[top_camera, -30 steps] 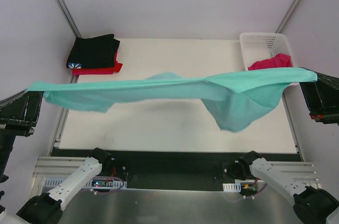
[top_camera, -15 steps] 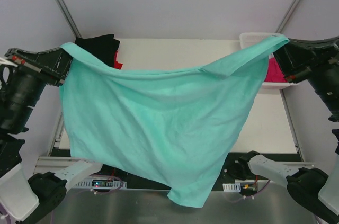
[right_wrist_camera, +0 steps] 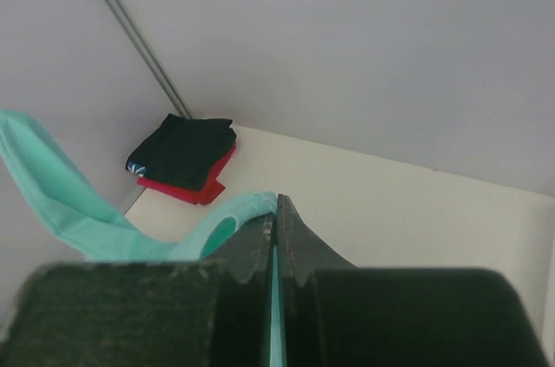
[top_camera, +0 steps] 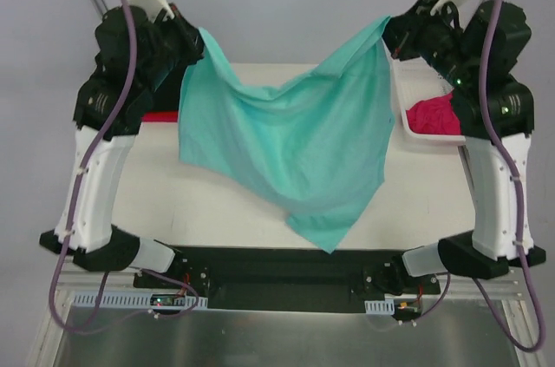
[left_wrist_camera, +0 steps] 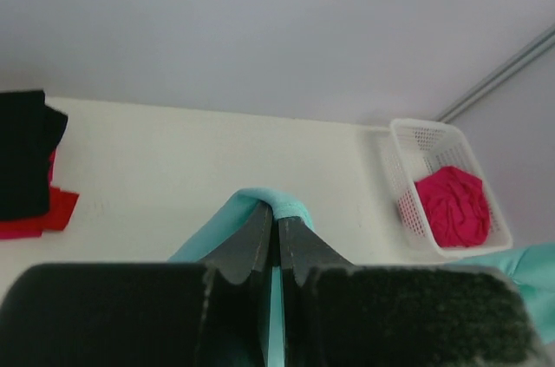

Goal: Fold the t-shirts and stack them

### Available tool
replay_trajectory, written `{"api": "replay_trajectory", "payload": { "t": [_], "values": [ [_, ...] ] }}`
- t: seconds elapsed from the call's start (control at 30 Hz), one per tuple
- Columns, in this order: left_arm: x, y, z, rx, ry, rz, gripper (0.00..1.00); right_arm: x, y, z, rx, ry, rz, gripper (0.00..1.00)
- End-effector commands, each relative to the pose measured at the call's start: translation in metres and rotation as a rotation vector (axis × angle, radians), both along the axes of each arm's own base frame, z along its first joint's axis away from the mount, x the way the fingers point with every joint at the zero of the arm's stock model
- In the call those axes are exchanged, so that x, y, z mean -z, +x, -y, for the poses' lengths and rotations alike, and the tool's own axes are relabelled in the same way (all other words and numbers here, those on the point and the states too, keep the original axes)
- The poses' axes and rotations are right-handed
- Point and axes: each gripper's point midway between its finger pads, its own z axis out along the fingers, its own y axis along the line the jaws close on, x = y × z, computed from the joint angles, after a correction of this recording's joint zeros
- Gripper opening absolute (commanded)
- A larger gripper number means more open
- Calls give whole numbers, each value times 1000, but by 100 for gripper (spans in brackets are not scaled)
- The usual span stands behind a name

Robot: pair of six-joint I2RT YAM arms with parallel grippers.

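Observation:
Both of the robot's grippers should swing the teal-green t-shirt down to the white table (top_camera: 221,212) and up before they lay it flat, because it hangs slanted to a low corner (top_camera: 328,240).
The teal-green t-shirt (top_camera: 295,141) hangs in the air between both arms, sagging in the middle, its lowest corner over the table's near edge. My left gripper (top_camera: 198,33) is raised at the far left and shut on the shirt's upper left edge (left_wrist_camera: 290,204). My right gripper (top_camera: 388,24) is raised at the far right, shut on the upper right edge (right_wrist_camera: 247,206). The magenta-pink t-shirt (top_camera: 434,115) lies crumpled in the white basket (top_camera: 403,89). The black t-shirt (right_wrist_camera: 186,150) lies folded on the red t-shirt (right_wrist_camera: 186,189) at the far left corner.
The white table (top_camera: 217,202) lies below the hanging shirt. The basket (left_wrist_camera: 408,176) stands at the far right edge. Both arms' upright links flank the table left and right. Grey walls and a slanted metal frame bar (right_wrist_camera: 130,29) close the back.
Both arms have lifted and swung toward the far side. The teal shirt, stretched flat then spread close to the camera, now hangs lower over the table.

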Motion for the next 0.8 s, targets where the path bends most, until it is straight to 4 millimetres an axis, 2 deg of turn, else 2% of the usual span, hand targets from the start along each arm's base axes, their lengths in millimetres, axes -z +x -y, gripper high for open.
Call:
{"api": "replay_trajectory", "payload": {
  "t": [0.0, 0.07, 0.13, 0.17, 0.2, 0.23, 0.27, 0.3, 0.33, 0.37, 0.4, 0.43, 0.47, 0.5, 0.53, 0.57, 0.6, 0.63, 0.67, 0.7, 0.73, 0.77],
  "values": [
    [-94, 12, 3, 19, -17, 250, 0, -80, 0, 12, -47, 129, 185, 0],
    [-116, 5, 0, 18, -40, 305, 0, -95, -2, 14, -70, 170, 206, 1],
    [-113, 4, -1, 15, -40, 299, 0, -96, -2, 18, -72, 180, 212, 1],
    [-91, 13, 3, 15, -24, 240, 0, -78, 9, 17, -66, 167, 167, 1],
    [-87, 7, -1, 9, -25, 233, 0, -75, -1, 19, -63, 160, 169, 1],
    [-75, 9, -4, -9, -18, 204, 0, -68, -1, 19, -63, 152, 166, 1],
    [-39, 21, 0, -16, 3, 125, 0, -63, -5, 20, -62, 148, 165, 1],
    [-41, 7, -8, -26, -10, 151, 0, -38, -3, 19, -61, 134, 118, 1],
    [-41, 7, -10, -39, -23, 179, 0, -33, -5, 20, -61, 134, 116, 1],
    [-4, 14, -7, -44, 1, 110, 0, -19, -4, 20, -60, 132, 84, 1],
    [-3, 1, -15, -55, -13, 120, 0, 13, 4, 15, -72, 127, 4, 1],
    [11, -1, -17, -66, -19, 92, 0, 24, -8, 14, -87, 123, -12, 1],
    [49, 4, -12, -63, -19, 16, 0, 40, -8, 13, -82, 120, -41, 1],
    [55, -8, -16, -58, -35, 19, 0, 53, -13, 11, -90, 122, -55, 1],
    [69, -10, -16, -60, -42, -4, 0, 83, -17, 11, -88, 110, -104, 1],
    [95, -7, -13, -56, -38, -42, 0, 95, -19, 12, -73, 105, -125, 1],
    [100, -12, -14, -55, -39, -45, 0, 110, -22, 10, -79, 100, -160, 1],
    [118, -10, -13, -51, -26, -80, 0, 133, -30, 8, -87, 101, -218, 1],
    [132, -12, -12, -45, -23, -116, 0, 149, -35, 5, -96, 89, -263, 1],
    [143, -20, -5, 1, -35, -148, 0, 164, -46, -6, -131, 75, -302, 1],
    [183, -26, -1, 15, -22, -240, 0, 182, -55, -10, -140, 54, -348, 1],
    [203, -35, 1, 12, -61, -301, 0, 213, -63, -7, -103, 29, -398, 1]
  ]
}}
